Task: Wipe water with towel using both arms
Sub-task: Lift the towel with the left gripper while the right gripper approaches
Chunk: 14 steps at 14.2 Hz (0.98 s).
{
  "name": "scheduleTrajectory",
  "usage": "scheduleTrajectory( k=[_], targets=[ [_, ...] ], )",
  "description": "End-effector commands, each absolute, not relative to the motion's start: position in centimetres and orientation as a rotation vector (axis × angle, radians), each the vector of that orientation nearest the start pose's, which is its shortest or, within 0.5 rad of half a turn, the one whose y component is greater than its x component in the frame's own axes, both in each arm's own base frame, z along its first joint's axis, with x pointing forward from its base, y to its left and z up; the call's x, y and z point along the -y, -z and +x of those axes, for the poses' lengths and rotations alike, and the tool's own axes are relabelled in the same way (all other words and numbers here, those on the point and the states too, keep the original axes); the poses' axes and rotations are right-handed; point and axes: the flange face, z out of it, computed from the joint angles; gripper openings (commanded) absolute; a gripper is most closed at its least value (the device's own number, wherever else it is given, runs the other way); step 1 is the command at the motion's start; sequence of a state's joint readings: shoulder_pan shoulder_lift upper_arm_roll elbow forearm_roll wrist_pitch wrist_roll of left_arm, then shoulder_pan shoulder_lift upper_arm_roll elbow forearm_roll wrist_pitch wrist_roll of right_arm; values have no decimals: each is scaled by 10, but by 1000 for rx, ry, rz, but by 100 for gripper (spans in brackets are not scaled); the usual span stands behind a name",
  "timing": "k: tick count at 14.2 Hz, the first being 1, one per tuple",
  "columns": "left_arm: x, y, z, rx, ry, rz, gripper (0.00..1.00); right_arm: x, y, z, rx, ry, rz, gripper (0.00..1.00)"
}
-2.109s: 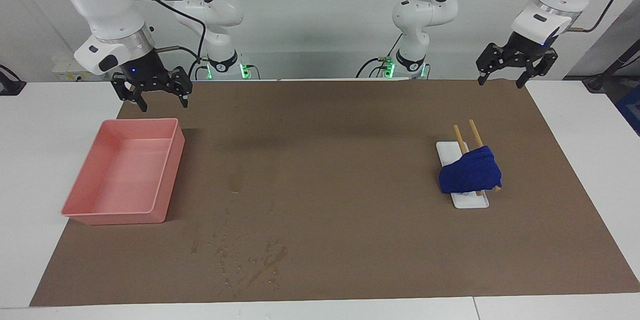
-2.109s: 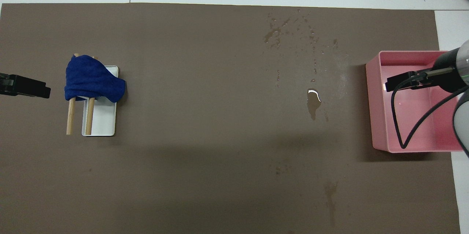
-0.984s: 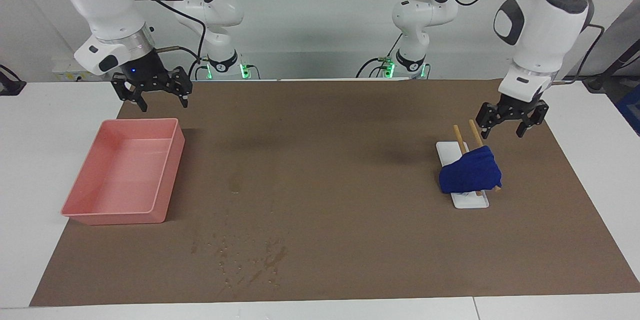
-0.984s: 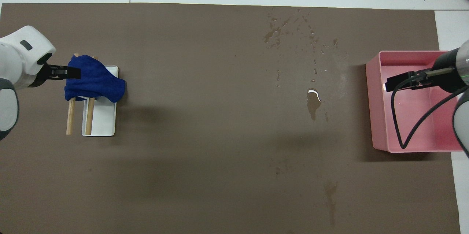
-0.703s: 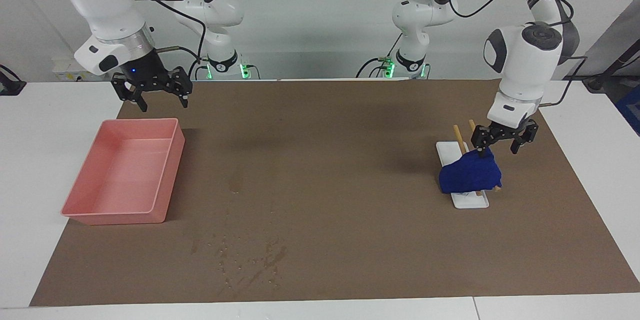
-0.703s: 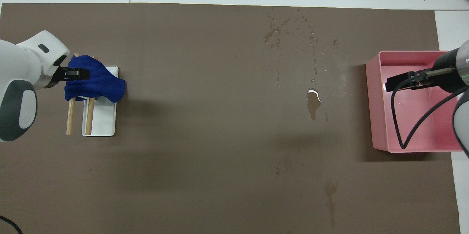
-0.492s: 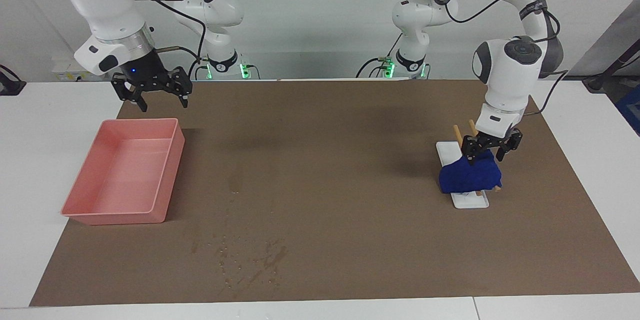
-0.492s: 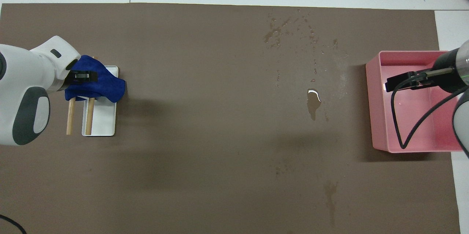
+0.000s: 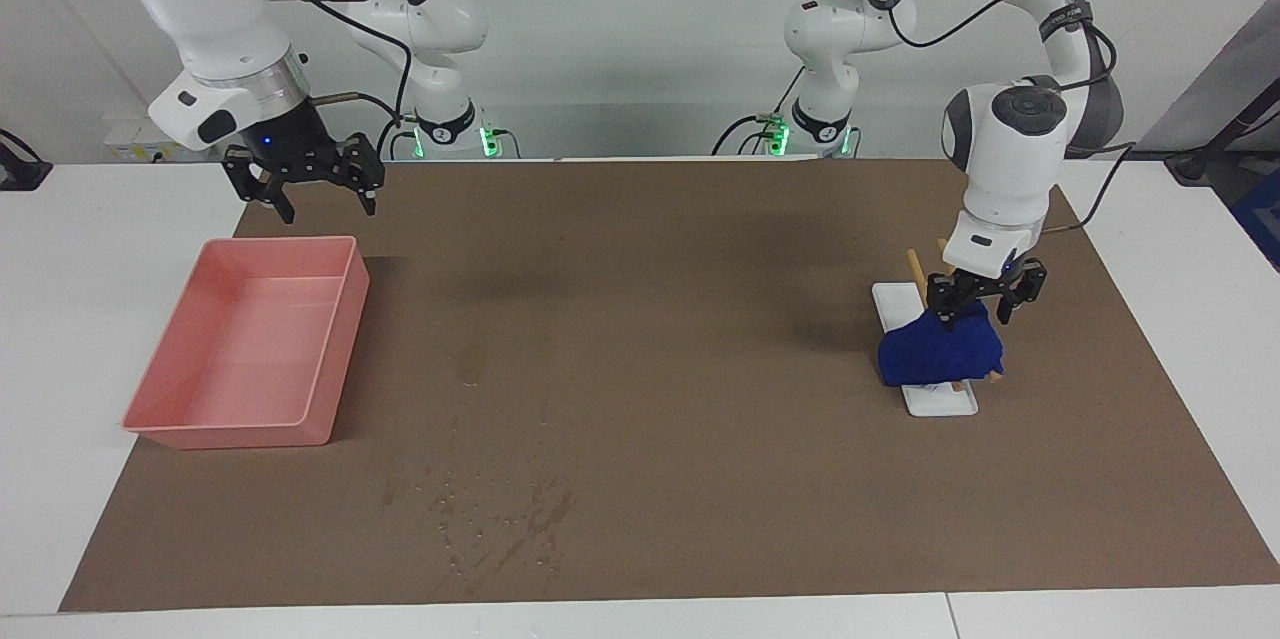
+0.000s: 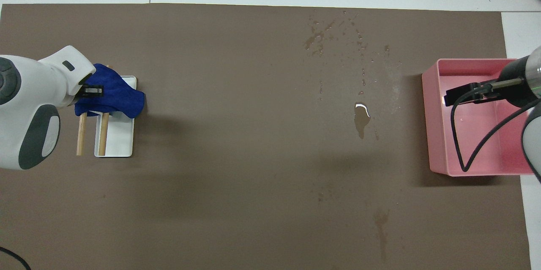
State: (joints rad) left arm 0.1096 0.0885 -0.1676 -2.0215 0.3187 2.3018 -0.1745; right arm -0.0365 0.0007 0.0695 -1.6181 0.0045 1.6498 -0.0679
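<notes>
The blue towel [image 10: 121, 96] lies loosely across the wooden sticks [image 10: 104, 134], so the towel will come off and the sticks will stay in place when I lift.
The blue towel [image 9: 940, 351] lies bundled over two wooden sticks [image 9: 915, 269] and a small white dish [image 9: 940, 403] toward the left arm's end of the table. It also shows in the overhead view [image 10: 116, 97]. My left gripper [image 9: 975, 312] is open, low over the towel's end nearer the robots, with a finger on either side of it; in the overhead view [image 10: 94, 91] its wrist hides part of the towel. The water [image 9: 469, 365] is a faint blotch on the brown mat beside the pink tray, plainer in the overhead view [image 10: 361, 121]. My right gripper [image 9: 303, 184] waits open and empty above the pink tray.
The pink tray [image 9: 330, 359] stands at the right arm's end of the table and also shows in the overhead view [image 10: 427, 122]. Scattered dark specks and streaks [image 9: 500, 519] mark the mat farther from the robots than the water.
My left arm has swung from the mat's edge and come down onto the towel, gripper still open. The towel, water and right arm have not moved.
</notes>
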Motion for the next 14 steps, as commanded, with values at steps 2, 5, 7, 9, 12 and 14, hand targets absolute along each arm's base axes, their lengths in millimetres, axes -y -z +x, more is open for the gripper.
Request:
scheduleTrajectory(
  k=[2, 5, 7, 9, 12, 14],
  targets=[
    [27, -425, 584, -106, 335, -2884, 8, -17, -610, 554, 141, 36, -3117, 100],
    [25, -424, 584, -108, 329, -2884, 0, -17, -610, 554, 141, 36, -3117, 100],
    [26, -427, 585, -107, 329, -2882, 0, -17, -608, 554, 141, 32, -3117, 100],
    [24, -439, 591, -66, 315, -2891, 0, -17, -608, 554, 141, 29, -3117, 100],
    [25, -492, 606, 187, 246, -3100, 0, -18, -607, 553, 136, 20, -3116, 100],
    [22, -523, 603, 376, 196, -3229, 0, -21, -605, 552, 148, 20, -3117, 100]
  ],
)
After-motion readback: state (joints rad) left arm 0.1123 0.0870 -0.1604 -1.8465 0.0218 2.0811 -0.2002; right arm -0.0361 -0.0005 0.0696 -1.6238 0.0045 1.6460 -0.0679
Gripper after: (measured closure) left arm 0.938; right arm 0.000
